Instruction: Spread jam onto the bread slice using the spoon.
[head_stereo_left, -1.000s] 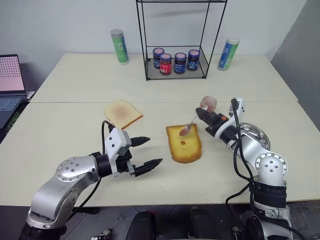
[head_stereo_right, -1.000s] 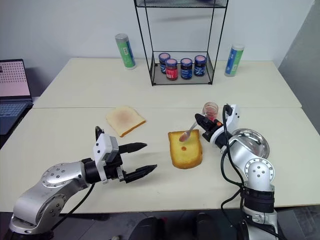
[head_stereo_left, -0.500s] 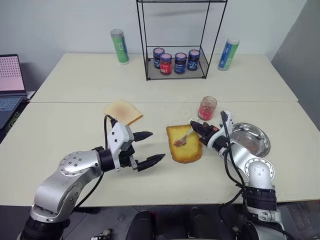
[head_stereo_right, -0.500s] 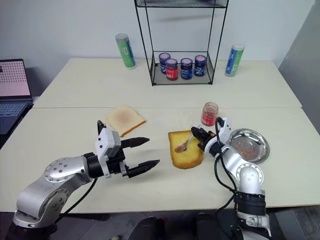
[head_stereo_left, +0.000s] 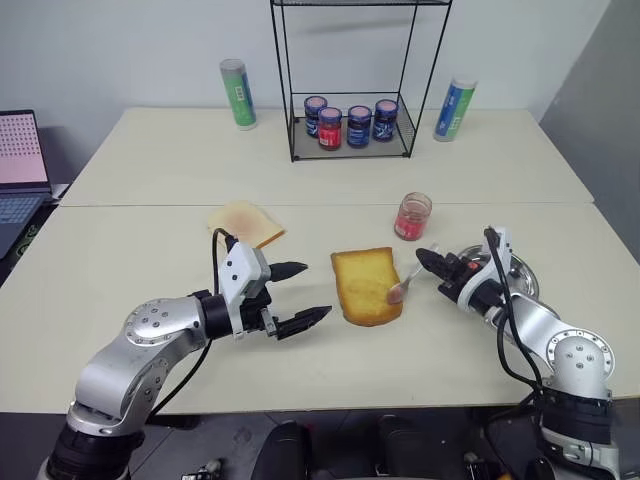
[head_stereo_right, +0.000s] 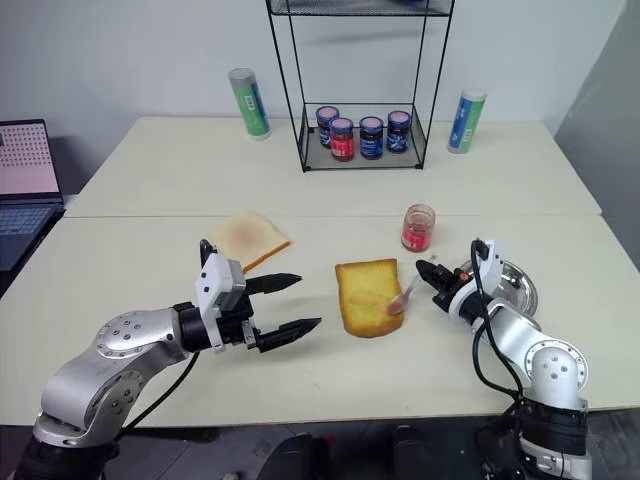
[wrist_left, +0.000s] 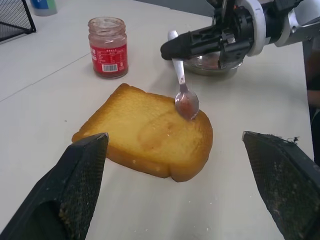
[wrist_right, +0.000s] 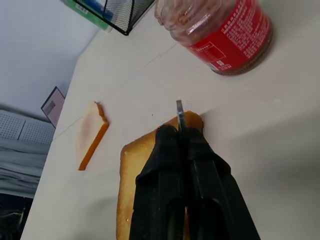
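Note:
The spoon bowl (head_stereo_left: 396, 294) is already at the edge of the bread slice. So my right gripper should sweep the spoon back over the middle of the slice (head_stereo_left: 367, 279).
The bread slice (head_stereo_left: 362, 284), thick and golden, lies flat at the middle of the table. My right gripper (head_stereo_left: 428, 260) is just off its right edge, shut on the handle of the spoon (head_stereo_left: 406, 283). The spoon bowl (wrist_left: 187, 104) is coated with red jam and rests on the slice near that edge. A thin glossy smear of jam (wrist_left: 159, 131) shows on the middle of the slice. My left gripper (head_stereo_left: 312, 291) hovers open and empty to the left of the bread, its fingers (wrist_left: 76, 191) well apart.
An open red-labelled jar (head_stereo_left: 412, 215) stands behind the bread, with a steel dish (head_stereo_left: 507, 272) to the right. A paler toast slice (head_stereo_left: 245, 222) lies back left. At the back are a wire rack (head_stereo_left: 350, 122) of jars, two tubes (head_stereo_left: 238, 93), and a laptop (head_stereo_left: 20, 165) far left.
My right gripper has drawn the spoon to the right across the slice, from over its middle to its right edge. The red dab on the bread is now a thin smear.

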